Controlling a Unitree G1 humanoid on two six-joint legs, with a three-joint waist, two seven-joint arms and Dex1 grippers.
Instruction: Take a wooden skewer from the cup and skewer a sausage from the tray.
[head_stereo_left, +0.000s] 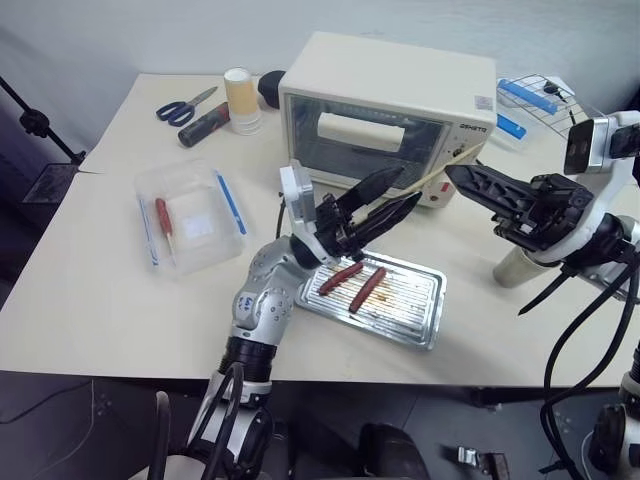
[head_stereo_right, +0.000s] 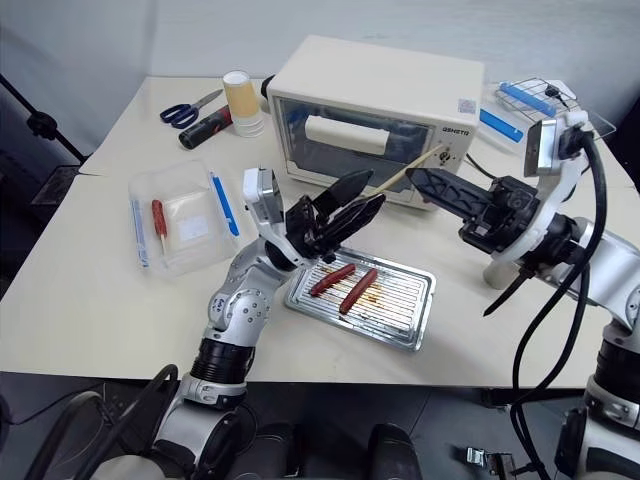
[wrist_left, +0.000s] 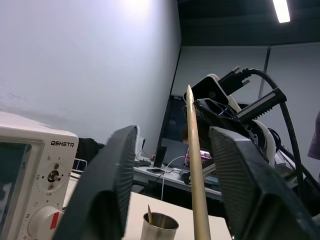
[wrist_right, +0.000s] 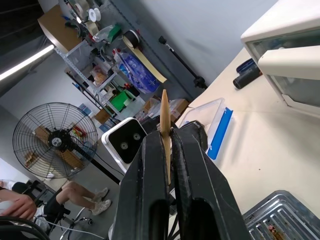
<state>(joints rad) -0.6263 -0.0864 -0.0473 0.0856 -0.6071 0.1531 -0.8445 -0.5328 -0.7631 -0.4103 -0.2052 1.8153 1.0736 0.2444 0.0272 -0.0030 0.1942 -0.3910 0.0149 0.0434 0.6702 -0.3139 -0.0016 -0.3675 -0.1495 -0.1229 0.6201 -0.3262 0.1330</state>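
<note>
The sausages are loose in the tray (head_stereo_left: 341, 278), so my left gripper should take the skewer. That will leave my right gripper free to hold a sausage (head_stereo_left: 368, 290) against the skewer's tip.
My right gripper (head_stereo_left: 455, 176) is shut on the wooden skewer (wrist_right: 165, 115), holding it up in the air in front of the oven. My left gripper (head_stereo_left: 408, 186) is open, with one finger on each side of the skewer (wrist_left: 192, 165) and a gap on both sides. Both grippers hover above the far edge of the silver tray (head_stereo_left: 421, 303). Two reddish-brown sausages (head_stereo_left: 340, 278) (head_stereo_left: 368, 288) lie side by side in it. The metal cup (wrist_left: 159, 226) stands on the table beyond the right gripper, with another skewer in it.
A cream toaster oven (head_stereo_left: 390, 110) stands right behind the grippers. A clear plastic box (head_stereo_left: 190, 215) lies to the left. Scissors (head_stereo_left: 185, 105), a black cylinder (head_stereo_left: 205, 125) and stacked paper cups (head_stereo_left: 240, 100) sit at the back left, and a wire rack (head_stereo_left: 540, 95) at the back right.
</note>
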